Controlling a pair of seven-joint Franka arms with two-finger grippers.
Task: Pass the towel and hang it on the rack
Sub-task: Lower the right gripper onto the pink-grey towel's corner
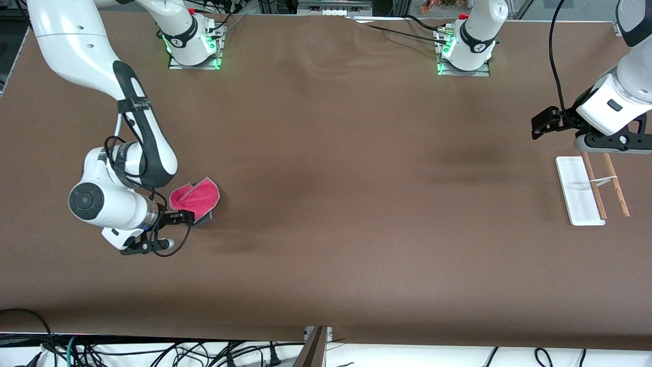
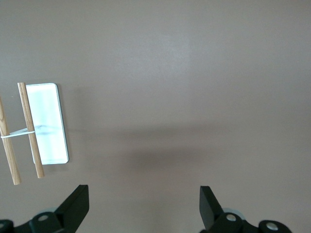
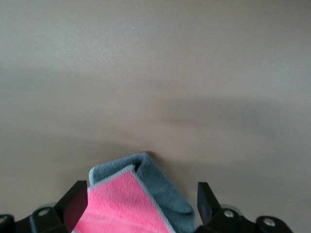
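Dark grey folds [image 1: 204, 218] show under the towel's pink side [image 1: 199, 198]. So the towel will sag with mostly its grey side facing out when I lift it.
The towel [image 1: 196, 199] lies crumpled on the table toward the right arm's end, pink face up with dark grey folds underneath. My right gripper [image 1: 186, 218] is low at the towel, open, one finger on each side of the cloth. In the right wrist view the towel [image 3: 116, 201] fills the gap of the right gripper [image 3: 141, 204], and the fingers do not pinch it. The rack [image 1: 580, 191] stands at the left arm's end, a white base with two brown rods. My left gripper [image 1: 544, 125] hovers open and empty over the table beside the rack [image 2: 46, 124].
Both arm bases [image 1: 193, 46] [image 1: 466, 51] stand along the table edge farthest from the front camera. A broad stretch of bare brown table [image 1: 356, 193] lies between towel and rack. Cables hang below the table's nearest edge.
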